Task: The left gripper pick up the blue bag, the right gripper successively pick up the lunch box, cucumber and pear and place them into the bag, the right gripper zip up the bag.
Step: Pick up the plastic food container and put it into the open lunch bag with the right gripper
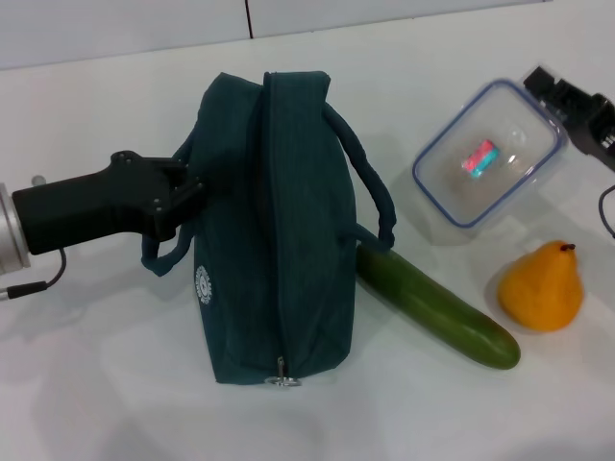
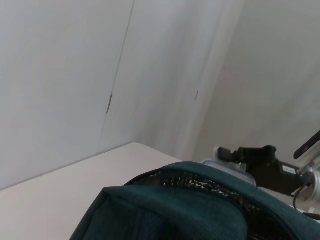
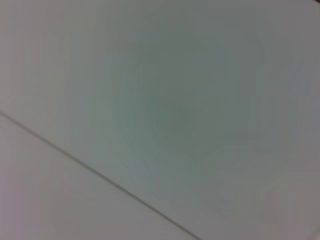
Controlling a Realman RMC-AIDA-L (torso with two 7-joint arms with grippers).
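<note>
The lunch box's far end (image 1: 531, 108) is held in my right gripper and its near end is free, so I should keep carrying it until that near end goes into the bag's opening (image 1: 259, 178).
The blue bag (image 1: 279, 240) stands in the middle of the white table, its zipper running along the top to a ring pull (image 1: 282, 381) at the near end. My left gripper (image 1: 184, 192) reaches in from the left and is shut on the bag's left handle (image 1: 161, 257). In the left wrist view the bag (image 2: 170, 210) gapes a little, showing silver lining. The lunch box (image 1: 490, 154) is held up off the table at the back right, with my right gripper (image 1: 553, 88) at its far right corner. The cucumber (image 1: 437, 307) lies beside the bag's right side. The pear (image 1: 541, 286) stands right of it.
A pale wall (image 1: 125, 29) with a vertical seam rises behind the table. A cable (image 1: 607, 211) hangs at the right edge. The right wrist view shows only a plain white surface crossed by a thin seam (image 3: 95, 172).
</note>
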